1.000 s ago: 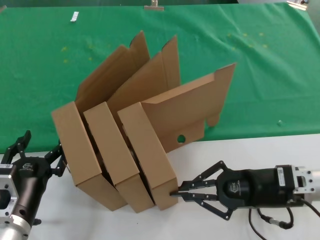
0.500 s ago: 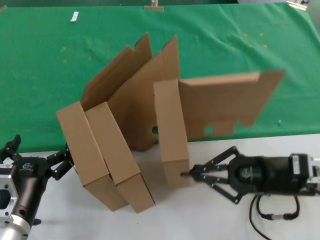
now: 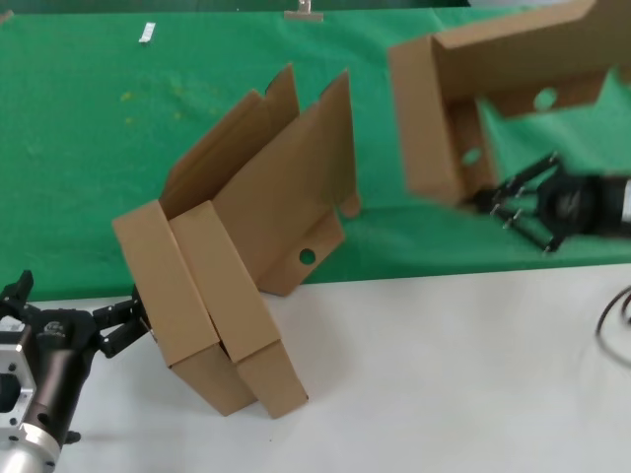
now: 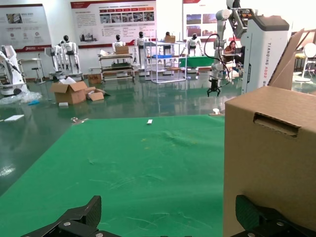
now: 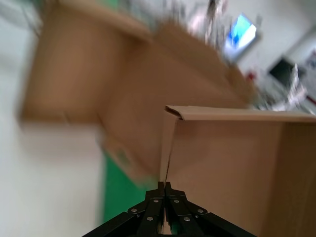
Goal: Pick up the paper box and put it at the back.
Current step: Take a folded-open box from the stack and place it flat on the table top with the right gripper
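Note:
The paper box (image 3: 424,118) is hanging tilted in my right gripper, so I should turn it level and set its base down flat on the green cloth (image 3: 527,143).
My right gripper (image 3: 480,202) is shut on the wall of a brown paper box (image 3: 434,118) and holds it in the air over the green cloth (image 3: 118,148) at the right. The box's flap lid (image 3: 532,39) stands open toward the far right; round holes show in its walls. In the right wrist view the fingertips (image 5: 167,188) pinch the cardboard edge of this box (image 5: 222,158). Two alike boxes (image 3: 212,296) lean together at the cloth's front edge. My left gripper (image 3: 84,325) is open beside the leftmost one, which fills the side of the left wrist view (image 4: 271,158).
The white tabletop (image 3: 444,374) lies in front of the green cloth. A small white strip (image 3: 147,33) and a clip (image 3: 303,12) lie at the cloth's far edge. A cable (image 3: 613,315) hangs at the right edge.
My right gripper has lifted the rightmost box off the white tabletop and carried it back and right over the green cloth. My left gripper has opened wider and nudged the leftmost box a little to the right, against the next one.

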### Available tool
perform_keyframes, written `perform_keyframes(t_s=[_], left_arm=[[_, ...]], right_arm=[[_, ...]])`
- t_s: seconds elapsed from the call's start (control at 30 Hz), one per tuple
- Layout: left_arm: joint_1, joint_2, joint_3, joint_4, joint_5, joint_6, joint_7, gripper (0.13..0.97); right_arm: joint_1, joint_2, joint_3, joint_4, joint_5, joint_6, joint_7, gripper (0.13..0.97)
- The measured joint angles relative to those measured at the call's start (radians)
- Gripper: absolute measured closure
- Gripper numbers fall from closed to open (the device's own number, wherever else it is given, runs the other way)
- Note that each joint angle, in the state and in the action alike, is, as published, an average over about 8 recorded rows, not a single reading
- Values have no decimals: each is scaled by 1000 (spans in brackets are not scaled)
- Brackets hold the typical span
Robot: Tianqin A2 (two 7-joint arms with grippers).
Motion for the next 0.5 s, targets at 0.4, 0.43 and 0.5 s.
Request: perform_keyframes(t_s=[0.4,0.43,0.5], left_arm=[[0,0,0,0,0,0,0,132],[0,0,0,0,0,0,0,132],[0,0,0,0,0,0,0,132]], right_arm=[[272,1,-32,-20,-379,348,70,941],[292,-1,-43,-21,-414,362,90,941],[329,-4,-63,-22,-483,384,135,941]])
